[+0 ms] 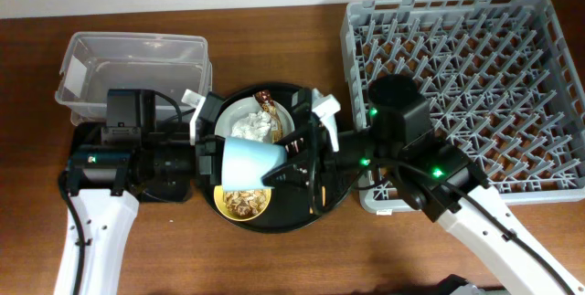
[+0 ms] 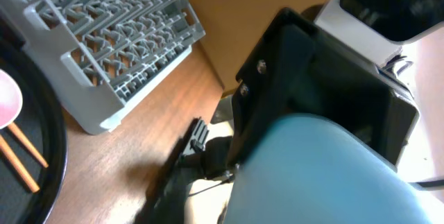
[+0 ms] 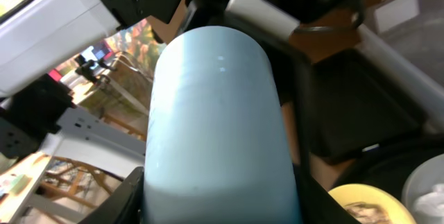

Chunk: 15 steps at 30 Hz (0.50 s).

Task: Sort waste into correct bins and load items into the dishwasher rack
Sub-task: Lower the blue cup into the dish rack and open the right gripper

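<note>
Next, my right gripper takes over the light blue cup [image 1: 249,163] and puts the cup in the grey rack [image 1: 475,89], because the rack is far from my left gripper.
The light blue cup [image 1: 247,163] lies on its side in the air over the round black tray, between my two grippers. My right gripper [image 1: 291,165] is shut on it; in the right wrist view its black fingers flank the cup [image 3: 215,127]. My left gripper [image 1: 208,153] sits at the cup's wide end; its jaws are hidden. Crumpled white tissue [image 1: 253,129] and the brown-gold wrapper [image 1: 266,105] lie in a white bowl. Food scraps [image 1: 242,205] lie in the yellow bowl. The pink cup [image 2: 7,106] shows in the left wrist view. The grey rack [image 1: 350,48] stands at the right.
The clear tub [image 1: 137,57] stands at the back left, with the black rectangular tray [image 1: 87,135] just in front, partly under my left arm. The round black tray [image 1: 320,205] lies between the arms. Wooden sticks [image 2: 21,154] lie beside the pink cup.
</note>
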Tool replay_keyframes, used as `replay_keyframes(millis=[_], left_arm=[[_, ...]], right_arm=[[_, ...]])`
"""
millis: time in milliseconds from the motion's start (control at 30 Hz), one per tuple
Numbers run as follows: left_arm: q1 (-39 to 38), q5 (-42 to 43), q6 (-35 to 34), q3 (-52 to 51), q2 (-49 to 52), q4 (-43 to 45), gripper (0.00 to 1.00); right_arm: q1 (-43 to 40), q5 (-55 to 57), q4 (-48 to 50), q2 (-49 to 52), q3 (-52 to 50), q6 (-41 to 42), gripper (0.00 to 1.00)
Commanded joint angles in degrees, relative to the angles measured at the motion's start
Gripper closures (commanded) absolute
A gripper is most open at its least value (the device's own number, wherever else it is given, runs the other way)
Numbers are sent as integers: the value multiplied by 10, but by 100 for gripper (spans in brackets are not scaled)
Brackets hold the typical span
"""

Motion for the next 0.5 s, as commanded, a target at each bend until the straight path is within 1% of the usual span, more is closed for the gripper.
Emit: replay_keyframes(millis=[0, 33, 67, 100, 133, 167, 200, 233, 267, 333, 400, 467], left_arm=[[-2, -97, 0, 7, -6, 0, 30], [-2, -184, 0, 7, -6, -10, 23], [-2, -241, 0, 7, -6, -19, 15], [-2, -271, -3, 7, -6, -24, 13], [-2, -288, -15, 7, -6, -25, 13], [-2, -290, -15, 7, -6, -25, 13], [-2, -290, -15, 7, -6, -25, 13], [-2, -290, -15, 7, -6, -25, 13], [-2, -290, -15, 7, -6, -25, 13], [-2, -290, -15, 7, -6, -25, 13], [-2, -289, -15, 7, -6, -25, 13], [-2, -290, -15, 7, -6, -25, 13]], right_arm=[[-18, -2, -19, -11, 5, 5, 66], [-66, 1, -51, -33, 5, 5, 68], [-116, 15, -92, -53, 5, 5, 68], [-170, 76, -158, -75, 5, 5, 68], [-219, 186, -241, -92, 5, 8, 68], [-252, 297, -310, -102, 5, 35, 67], [-277, 439, -393, -104, 5, 68, 68], [-279, 527, -450, -97, 5, 87, 68], [-270, 557, -489, -79, 5, 86, 67], [-253, 598, -514, -41, 5, 87, 67], [-234, 596, -516, 38, 5, 87, 66], [-214, 564, -514, 93, 5, 83, 54]])
